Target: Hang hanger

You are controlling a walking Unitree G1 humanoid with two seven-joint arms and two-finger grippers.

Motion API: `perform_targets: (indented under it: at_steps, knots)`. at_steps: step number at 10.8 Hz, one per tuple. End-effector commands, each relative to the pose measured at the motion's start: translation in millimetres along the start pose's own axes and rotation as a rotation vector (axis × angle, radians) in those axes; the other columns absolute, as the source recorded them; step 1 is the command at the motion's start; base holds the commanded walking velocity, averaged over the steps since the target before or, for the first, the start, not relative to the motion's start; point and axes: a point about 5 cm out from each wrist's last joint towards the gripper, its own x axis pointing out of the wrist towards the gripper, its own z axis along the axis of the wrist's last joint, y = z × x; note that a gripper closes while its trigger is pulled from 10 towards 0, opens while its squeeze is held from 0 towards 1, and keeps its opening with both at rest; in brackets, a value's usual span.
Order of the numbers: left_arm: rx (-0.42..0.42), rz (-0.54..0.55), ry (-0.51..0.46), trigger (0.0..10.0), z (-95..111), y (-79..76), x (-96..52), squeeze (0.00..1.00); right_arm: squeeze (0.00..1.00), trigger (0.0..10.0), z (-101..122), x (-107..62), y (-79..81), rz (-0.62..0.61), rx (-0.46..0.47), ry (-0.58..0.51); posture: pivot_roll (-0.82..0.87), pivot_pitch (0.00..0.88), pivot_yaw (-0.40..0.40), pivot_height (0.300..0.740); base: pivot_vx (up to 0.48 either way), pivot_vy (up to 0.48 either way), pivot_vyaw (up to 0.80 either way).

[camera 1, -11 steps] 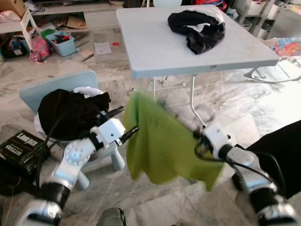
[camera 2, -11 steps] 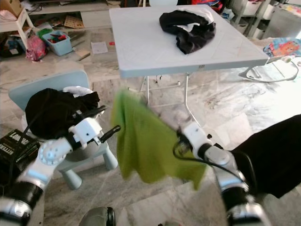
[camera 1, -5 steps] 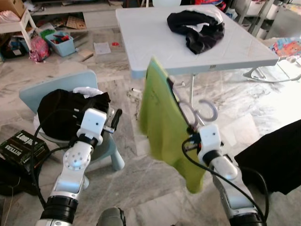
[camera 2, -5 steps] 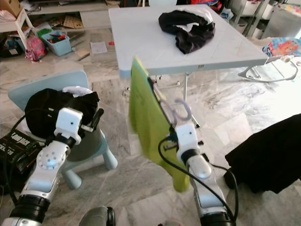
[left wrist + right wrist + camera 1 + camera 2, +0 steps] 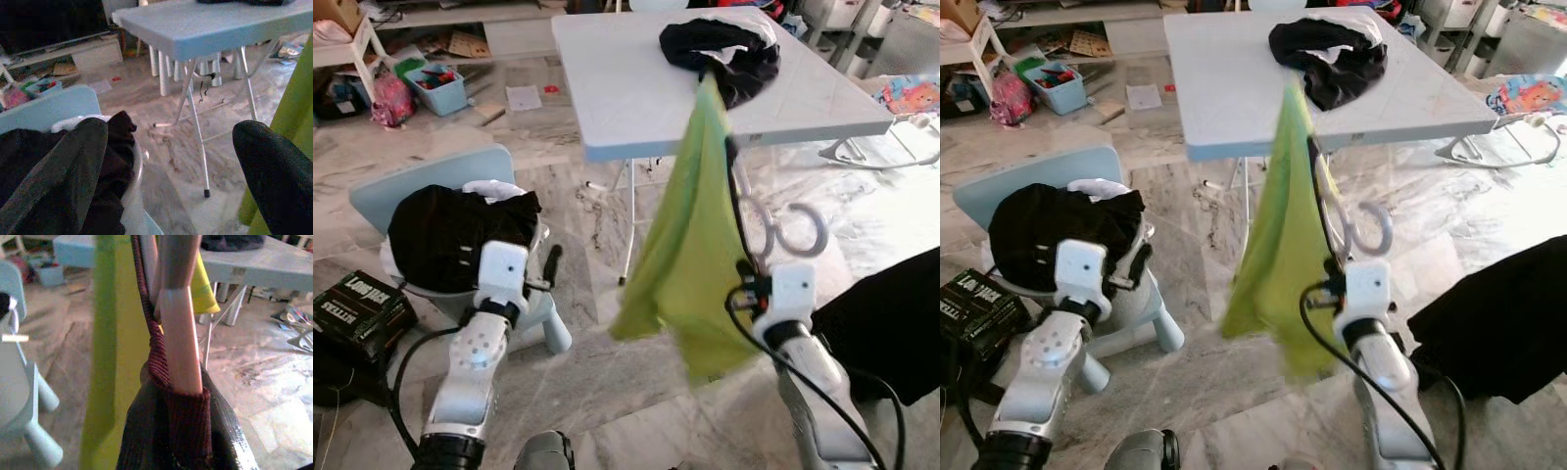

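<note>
The far shoulder of the lime-green garment stands up in a raised peak [image 5: 710, 93]. I expect the shoulder to stay propped up while the garment's loose body [image 5: 690, 264] swings when I pull it.
A light grey hanger with a double hook [image 5: 795, 231] carries a lime-green garment [image 5: 690, 245], which hangs edge-on before the table. My right gripper [image 5: 749, 286] is shut on the hanger's shoulder and the garment's collar, to one side of the hook. In the right wrist view its fingers [image 5: 146, 431] clamp the pale stem of the hanger [image 5: 177, 333] and a dark red collar. My left gripper [image 5: 550, 264] stands open and empty by the small chair, well apart from the garment. The left wrist view shows both fingers [image 5: 73, 166] spread wide.
A pale blue folding table [image 5: 626, 98] stands ahead with a black clothes heap [image 5: 729, 54] on it. A small blue chair [image 5: 431, 186] at the left holds black clothing [image 5: 460, 235]. A black box [image 5: 357, 305] lies on the floor and dark cloth [image 5: 891, 323] at the right.
The right arm has raised the hanger and turned it, so the green garment now hangs edge-on further right. The left gripper has drawn back from the garment's edge toward the chair.
</note>
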Motion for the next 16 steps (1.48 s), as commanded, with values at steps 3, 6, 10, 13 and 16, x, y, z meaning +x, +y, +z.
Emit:
perform_targets:
  at_steps: [3,6,10,13,16]
  knots:
    - [0.031,-0.033,0.027,10.0,-1,5.4,-14.0,0.0,0.0,10.0,-6,-24.2,-25.1,0.185,-0.126,0.11,-0.07,0.0,-0.024,0.74,0.0,0.0,0.0]
    - [0.114,-0.11,0.081,10.0,-3,17.0,-12.2,0.0,0.0,10.0,10,-40.7,-57.6,0.604,-0.418,0.2,-0.09,0.0,-0.013,0.74,0.0,0.0,0.0]
    - [0.16,-0.334,0.162,10.0,-13,11.0,-13.6,0.0,0.0,10.0,40,-40.1,-59.7,0.817,-0.437,0.155,-0.09,0.0,-0.012,0.74,0.0,0.0,0.0]
    - [0.178,-0.456,0.117,10.0,-5,2.6,-12.5,0.0,0.0,10.0,45,-28.6,-64.2,0.84,-0.502,0.136,-0.1,0.0,-0.023,0.74,0.0,0.0,0.0]
    - [0.23,-0.499,0.084,10.0,-7,2.7,-18.2,0.0,0.0,10.0,39,-9.2,-70.3,0.704,-0.604,0.139,-0.09,0.0,-0.029,0.74,0.0,0.0,0.0]
